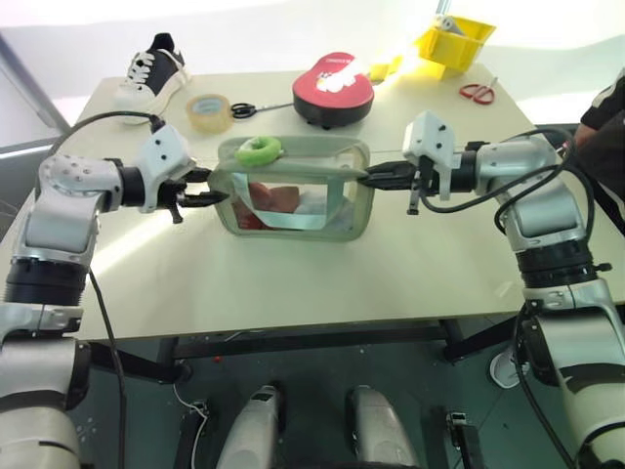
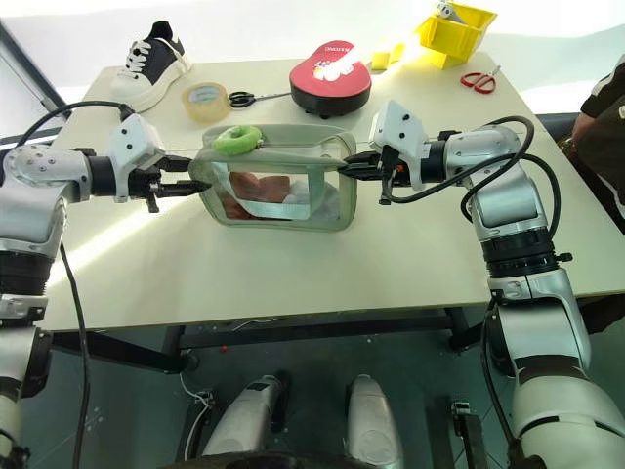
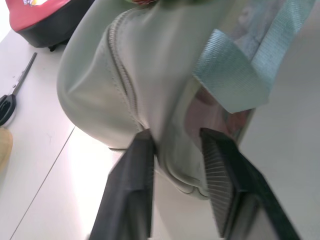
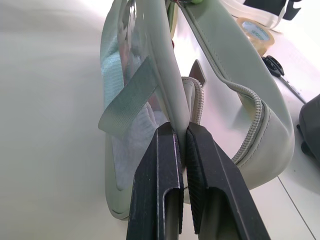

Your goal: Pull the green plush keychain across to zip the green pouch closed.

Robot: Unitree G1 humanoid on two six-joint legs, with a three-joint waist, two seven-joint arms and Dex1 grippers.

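The zipper is open at the pouch end (image 4: pixel 222 120) in the robot's right gripper, so next the right gripper lets go and grabs the keychain (image 1: pixel 259 153) while the left gripper keeps the pouch steady.
The pale green pouch (image 1: pixel 293 195) stands at the middle of the table, its clear window facing me and a teal strap (image 3: pixel 235 75) hanging across it. The lime green plush keychain (image 1: pixel 259 149) lies on the pouch's top at its left end. My left gripper (image 1: pixel 207 186) comes in level from the left and is shut on the fabric of the pouch's left end, which sits between its fingers (image 3: pixel 142 160). From the right, my right gripper (image 1: pixel 371 177) is shut on the pouch's right end by the zipper (image 4: pixel 250 100).
Behind the pouch stand a red oval case (image 1: pixel 333 86), a tape roll (image 1: pixel 209 110) and black scissors (image 1: pixel 256 108). A white sneaker (image 1: pixel 151 68) is at the back left. A yellow bin (image 1: pixel 454 39) and red scissors (image 1: pixel 478 93) are at the back right. A person (image 1: pixel 607 112) stands at the right edge.
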